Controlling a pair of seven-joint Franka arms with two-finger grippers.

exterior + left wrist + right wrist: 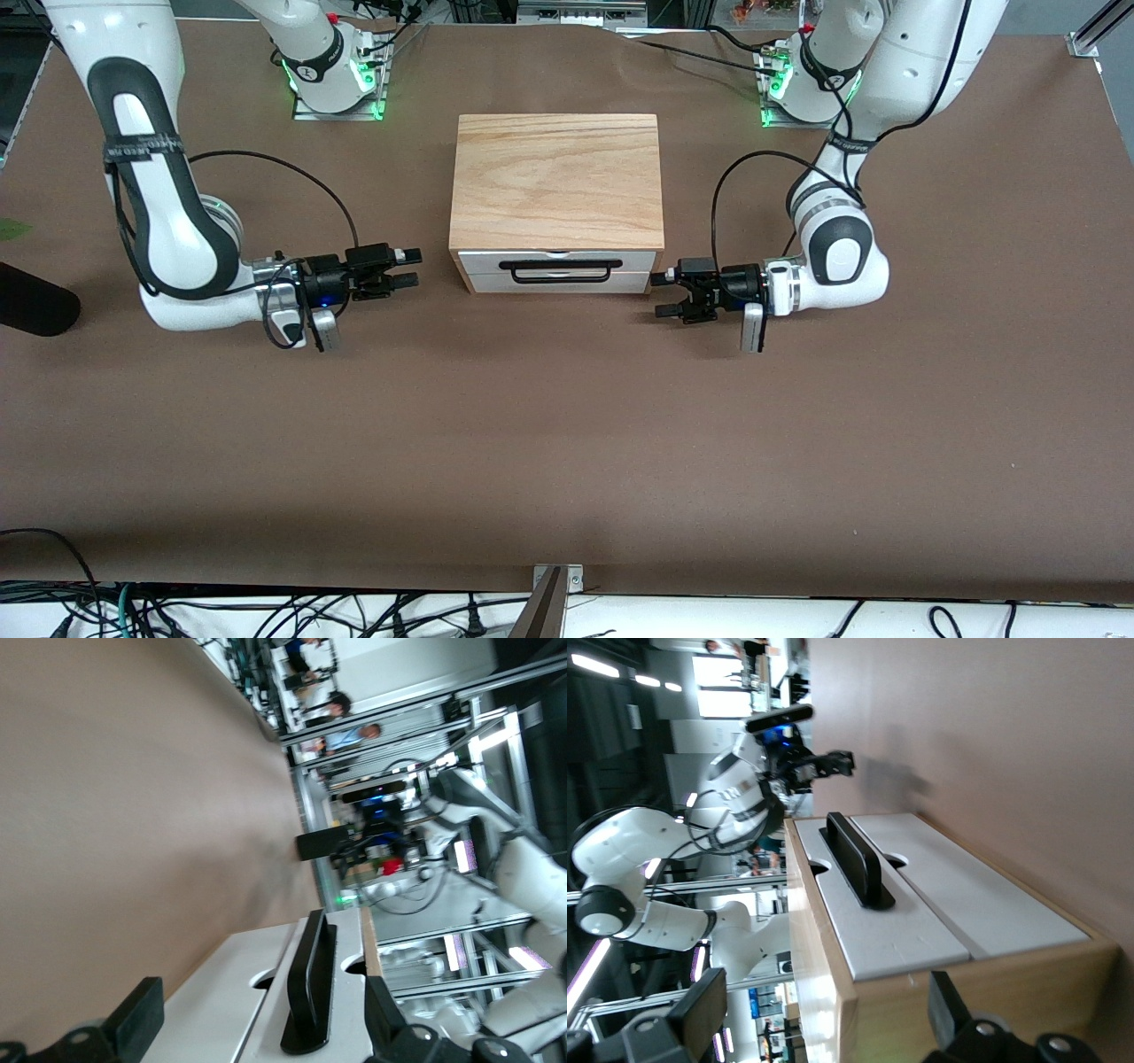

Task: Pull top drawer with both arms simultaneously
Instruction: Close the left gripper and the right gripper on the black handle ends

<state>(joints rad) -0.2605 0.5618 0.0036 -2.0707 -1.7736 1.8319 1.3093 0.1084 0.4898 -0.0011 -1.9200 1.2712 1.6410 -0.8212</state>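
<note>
I expect the top drawer (480,261) to slide straight out and leave the lower drawer shut when I pull the black handle, because a seam (485,275) divides the white fronts.
The light-oak cabinet (556,177) stands mid-table. Its top drawer (478,261) is shut, with a white front and a long black handle (558,266). My right gripper (409,268) is open and empty, low over the table beside the cabinet, toward the right arm's end, pointing at the drawer fronts. My left gripper (664,295) is open and empty, close beside the cabinet at the left arm's end. In the left wrist view the handle (310,992) lies between the open fingers (133,1019). The right wrist view shows the top drawer (877,930) and handle (855,859) past the cabinet's corner.
The similar lower drawer (483,283) is shut under the top one. A black object (31,301) lies at the table edge at the right arm's end. Cables (266,616) run along the edge nearest the front camera. The arm bases (337,71) stand beside the cabinet's back.
</note>
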